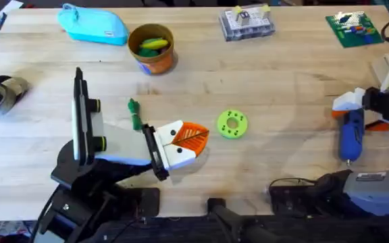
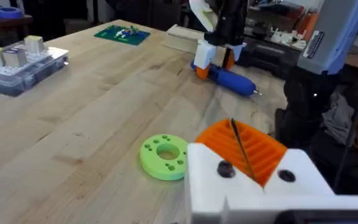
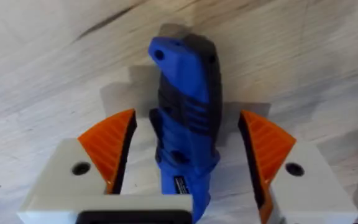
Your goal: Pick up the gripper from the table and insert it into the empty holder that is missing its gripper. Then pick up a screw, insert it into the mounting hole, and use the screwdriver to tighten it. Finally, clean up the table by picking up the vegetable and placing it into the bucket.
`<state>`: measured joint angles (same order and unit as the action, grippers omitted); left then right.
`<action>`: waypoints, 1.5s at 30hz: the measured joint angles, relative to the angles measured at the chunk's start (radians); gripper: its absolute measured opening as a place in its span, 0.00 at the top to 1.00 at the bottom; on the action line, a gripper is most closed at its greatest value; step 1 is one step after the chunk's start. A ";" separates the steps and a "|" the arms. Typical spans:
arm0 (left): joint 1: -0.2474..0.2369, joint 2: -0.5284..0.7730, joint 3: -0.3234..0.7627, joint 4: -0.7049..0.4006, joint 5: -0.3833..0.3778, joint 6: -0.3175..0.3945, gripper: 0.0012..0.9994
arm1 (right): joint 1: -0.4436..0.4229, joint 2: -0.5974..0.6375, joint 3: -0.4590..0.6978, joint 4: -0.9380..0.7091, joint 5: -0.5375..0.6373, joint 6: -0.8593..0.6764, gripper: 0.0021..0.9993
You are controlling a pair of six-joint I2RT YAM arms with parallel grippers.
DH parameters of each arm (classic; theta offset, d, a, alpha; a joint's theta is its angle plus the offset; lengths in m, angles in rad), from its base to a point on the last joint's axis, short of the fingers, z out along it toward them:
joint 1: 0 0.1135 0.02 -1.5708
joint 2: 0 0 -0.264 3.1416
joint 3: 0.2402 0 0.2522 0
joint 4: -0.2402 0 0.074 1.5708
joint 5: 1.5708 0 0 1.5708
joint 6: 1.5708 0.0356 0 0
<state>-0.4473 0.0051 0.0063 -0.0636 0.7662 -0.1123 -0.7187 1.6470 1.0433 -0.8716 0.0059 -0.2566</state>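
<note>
I expect the blue screwdriver (image 1: 351,136) to reach the white holder free of any cord when I carry it over, because the screwdriver handle's tail (image 3: 184,51) ends in a plain cap.
The blue screwdriver (image 1: 350,138) lies on the table at the right, its bit toward the front edge. My right gripper (image 1: 354,115) stands open over its handle. Its orange pads are on either side of the blue body (image 3: 185,93), with a gap on each side. The white holder (image 1: 174,154) at my left arm's tip carries the orange ribbed gripper piece (image 1: 193,137). There my left gripper (image 2: 232,124) is shut, its orange pads meeting along a dark seam. The bundle of green cord (image 1: 135,113) lies just beyond that arm. The bucket (image 1: 152,48) stands at the back. The screw is out of view.
A lime-green disc with holes (image 1: 232,124) lies mid-table near the orange tip. At the back are a turquoise pouch (image 1: 93,25), a clear parts box (image 1: 247,22) and a green board (image 1: 354,28). The bucket holds yellow and green items.
</note>
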 joint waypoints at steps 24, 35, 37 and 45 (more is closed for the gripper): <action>0.000 0.000 0.000 0.000 0.000 0.000 0.99 | 0.001 0.001 -0.040 0.085 0.032 0.003 0.98; 0.000 0.000 0.000 0.000 0.000 0.000 0.99 | 0.001 -0.179 -0.040 0.097 0.031 0.009 0.98; 0.000 0.000 0.000 0.000 0.000 0.000 0.99 | 0.001 -0.254 -0.040 0.101 0.031 0.015 0.98; 0.000 0.000 0.000 0.000 0.000 0.000 0.99 | 0.008 -0.323 -0.042 0.088 0.022 0.018 0.98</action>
<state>-0.4473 0.0052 0.0063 -0.0635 0.7662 -0.1123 -0.7104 1.3244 1.0014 -0.7834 0.0281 -0.2385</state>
